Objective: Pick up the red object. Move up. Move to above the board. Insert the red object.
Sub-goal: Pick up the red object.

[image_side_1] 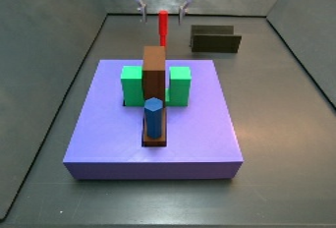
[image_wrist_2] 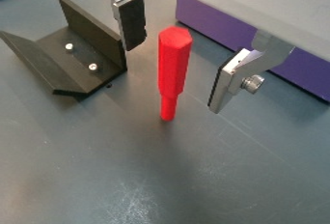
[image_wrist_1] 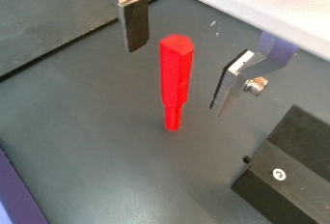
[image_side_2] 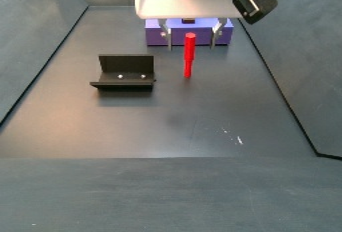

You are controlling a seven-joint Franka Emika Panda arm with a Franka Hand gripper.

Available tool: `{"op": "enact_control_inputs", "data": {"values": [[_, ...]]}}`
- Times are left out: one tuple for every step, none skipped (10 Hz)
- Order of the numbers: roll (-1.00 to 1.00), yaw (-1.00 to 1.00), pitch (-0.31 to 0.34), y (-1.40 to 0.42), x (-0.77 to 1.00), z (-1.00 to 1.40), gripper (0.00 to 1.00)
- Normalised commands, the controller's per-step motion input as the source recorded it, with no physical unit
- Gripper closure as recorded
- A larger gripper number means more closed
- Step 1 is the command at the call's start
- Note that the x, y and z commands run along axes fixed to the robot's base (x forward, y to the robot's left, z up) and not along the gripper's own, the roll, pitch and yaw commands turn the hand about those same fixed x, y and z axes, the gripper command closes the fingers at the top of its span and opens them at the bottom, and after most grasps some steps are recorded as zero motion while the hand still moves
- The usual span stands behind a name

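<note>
I should expect a hidden hole behind the tall brown block for the red object, since the blue peg is standing in the board's near end.
The red object is a bright red peg that stands upright on the grey floor. It shows in both wrist views and both side views. My gripper is open, with its fingers on either side of the peg's upper part and apart from it; it also shows in a wrist view. In a side view the gripper hangs behind the board, a narrow brown bar between green blocks on the purple slab. A blue peg stands in the board's near end.
The dark L-shaped fixture stands on the floor beside the gripper; it also shows in a wrist view and both side views. Grey walls surround the floor. A corner of the purple slab lies behind the gripper.
</note>
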Motion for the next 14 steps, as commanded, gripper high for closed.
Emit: {"op": "enact_control_inputs", "data": {"values": [[0.00, 0.00, -0.001, 0.00, -0.01, -0.18, 0.00], [0.00, 0.00, -0.004, 0.00, -0.01, -0.14, 0.00], [0.01, 0.00, 0.000, -0.01, 0.00, -0.10, 0.00], [0.02, 0.00, 0.000, -0.03, 0.00, -0.03, 0.00], [0.04, 0.00, 0.000, -0.04, 0.00, 0.00, 0.00], [0.03, 0.00, 0.000, -0.04, 0.00, 0.00, 0.00], [0.02, 0.00, 0.000, 0.00, 0.00, 0.00, 0.00], [0.00, 0.00, 0.000, 0.00, 0.00, 0.00, 0.00], [0.00, 0.00, 0.000, 0.00, 0.00, 0.00, 1.00], [0.00, 0.00, 0.000, 0.00, 0.00, 0.00, 1.00], [0.00, 0.00, 0.000, 0.00, 0.00, 0.00, 1.00], [0.00, 0.00, 0.000, 0.00, 0.00, 0.00, 1.00], [0.00, 0.00, 0.000, 0.00, 0.00, 0.00, 1.00], [0.00, 0.00, 0.000, 0.00, 0.00, 0.00, 1.00]]}}
